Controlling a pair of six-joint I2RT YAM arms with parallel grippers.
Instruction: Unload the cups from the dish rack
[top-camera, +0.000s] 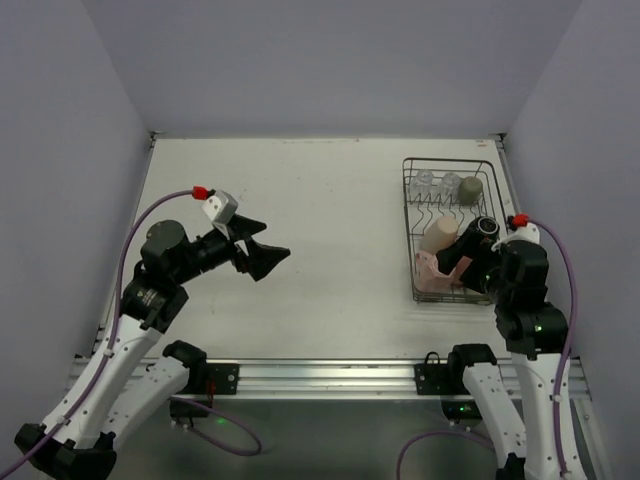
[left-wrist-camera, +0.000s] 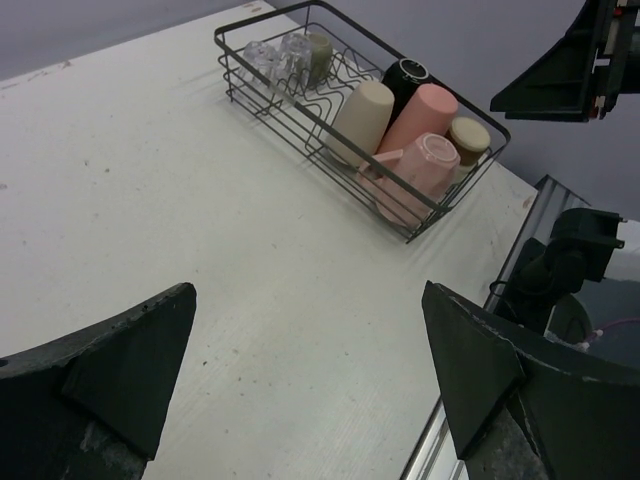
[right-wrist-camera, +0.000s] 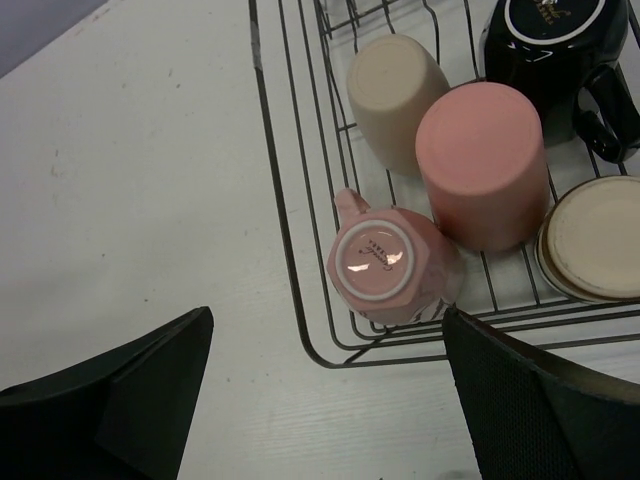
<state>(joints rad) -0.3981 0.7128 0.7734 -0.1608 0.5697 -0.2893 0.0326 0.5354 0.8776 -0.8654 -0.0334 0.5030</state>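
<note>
My right gripper should go on going down until its fingers are on both sides of the mug's body (right-wrist-camera: 395, 266), then close, because the pale pink mug's handle (right-wrist-camera: 350, 204) points away from both open fingers.
The dark wire dish rack (top-camera: 408, 215) stands at the table's right side. It also shows in the left wrist view (left-wrist-camera: 262, 103) and the right wrist view (right-wrist-camera: 273, 170). In it lie an upturned pale pink mug (right-wrist-camera: 385, 265), a salmon-pink tumbler (right-wrist-camera: 482, 165), a beige cup (right-wrist-camera: 397, 90), a black mug (right-wrist-camera: 550, 35) and an upturned brown-and-cream cup. Clear glasses (top-camera: 436, 183) and an olive-grey mug (top-camera: 471, 187) sit at the far end. My right gripper (right-wrist-camera: 328, 320) is open, above the rack's near left corner beside the pink mug. My left gripper (top-camera: 268, 255) is open and empty, far left of the rack.
The white table (top-camera: 320, 210) is bounded by grey walls on three sides. A metal rail (top-camera: 330, 375) runs along the near edge by the arm bases. The rack's right side lies close to the table's right edge (left-wrist-camera: 500, 215).
</note>
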